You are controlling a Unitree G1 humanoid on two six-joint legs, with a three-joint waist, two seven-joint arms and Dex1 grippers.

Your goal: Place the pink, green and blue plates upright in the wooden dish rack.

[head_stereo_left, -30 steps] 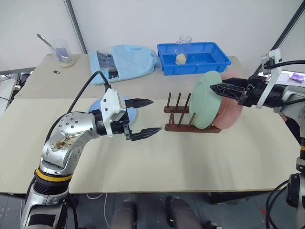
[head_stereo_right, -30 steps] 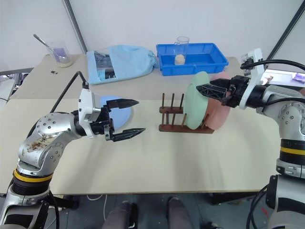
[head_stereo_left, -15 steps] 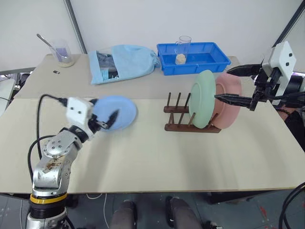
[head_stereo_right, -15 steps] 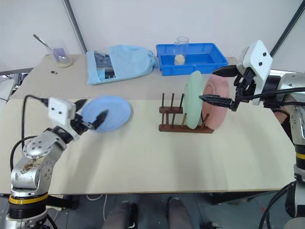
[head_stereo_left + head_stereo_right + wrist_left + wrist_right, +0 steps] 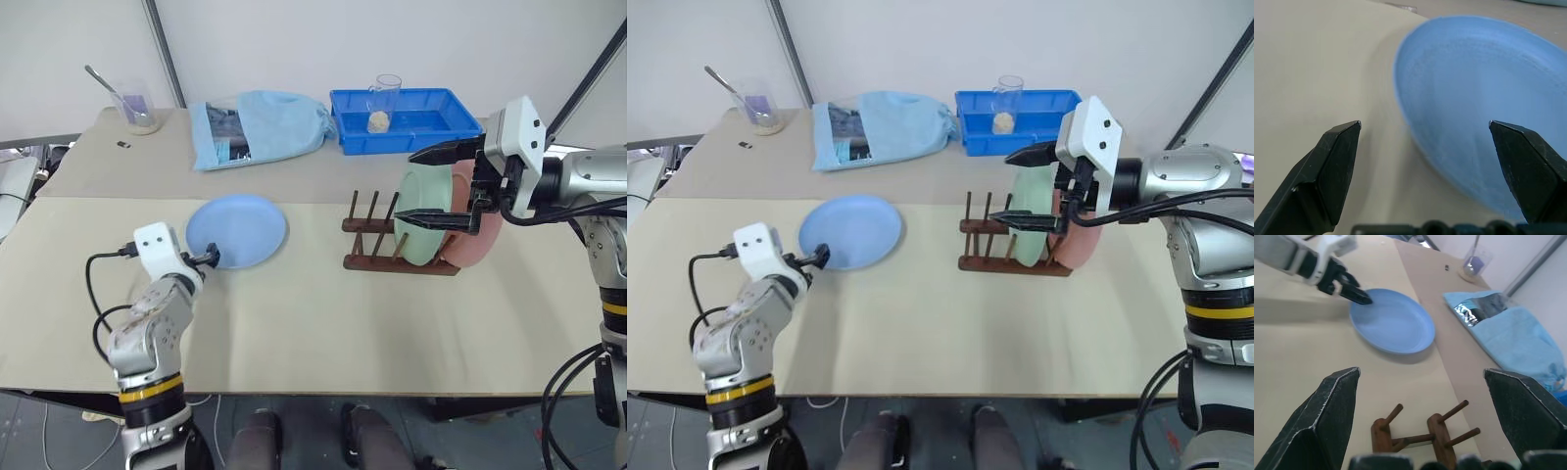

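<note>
The blue plate (image 5: 240,229) lies flat beside my left gripper, so my left gripper should tilt it up and offer my right gripper the rim (image 5: 283,233) facing the dish rack.
The blue plate (image 5: 237,230) lies flat on the table, left of the wooden dish rack (image 5: 367,245). My left gripper (image 5: 209,258) is low at the plate's near left rim. In the left wrist view the left gripper (image 5: 1425,125) is open, with one finger on each side of the blue plate's (image 5: 1474,107) edge and neither touching it. The green plate (image 5: 416,237) and the pink plate (image 5: 485,235) stand upright in the rack's right end. My right gripper (image 5: 423,186) hovers open and empty in front of them, above the rack's free pegs (image 5: 1425,431).
At the back stand a bright blue tray (image 5: 421,132) holding a glass cup (image 5: 382,93), a light blue cloth bag (image 5: 260,127) and a beaker with a spoon (image 5: 137,103). A seam crosses the table behind the plate and rack.
My left arm swung down and to the left, and its gripper now sits at the blue plate's near rim. My right gripper rolled and shifted left over the rack. Both stayed open.
</note>
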